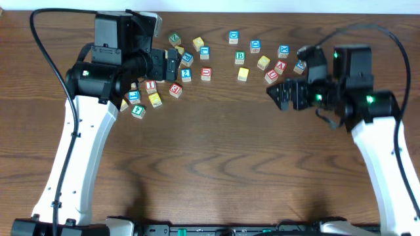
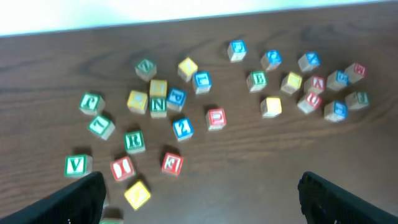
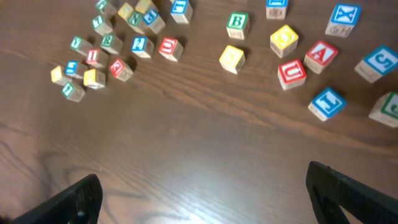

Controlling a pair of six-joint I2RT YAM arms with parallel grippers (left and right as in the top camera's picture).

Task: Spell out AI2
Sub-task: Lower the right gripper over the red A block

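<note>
The red A block is crooked next to the red U block (image 3: 306,65), out of line with the opening of the robot's right gripper, so that gripper should swing over and turn square to the A block (image 1: 281,67).
Lettered wooden blocks lie scattered along the far side of the table. The red A block (image 1: 281,66) sits in the right cluster and also shows in the right wrist view (image 3: 321,54). The red I block (image 1: 151,86) and the blue 2 block (image 1: 186,75) sit in the left cluster; the left wrist view shows the I block (image 2: 122,168) and the 2 block (image 2: 182,127). My left gripper (image 1: 172,63) hovers over the left cluster, open and empty (image 2: 199,208). My right gripper (image 1: 278,96) is open and empty (image 3: 205,199), just in front of the right cluster.
Other blocks lie around: a yellow block (image 1: 243,73), a green B block (image 1: 240,58), a red U block (image 3: 291,73), a blue X block (image 3: 344,17) and a green V block (image 2: 76,165). Bare brown table (image 1: 216,164) fills the near half.
</note>
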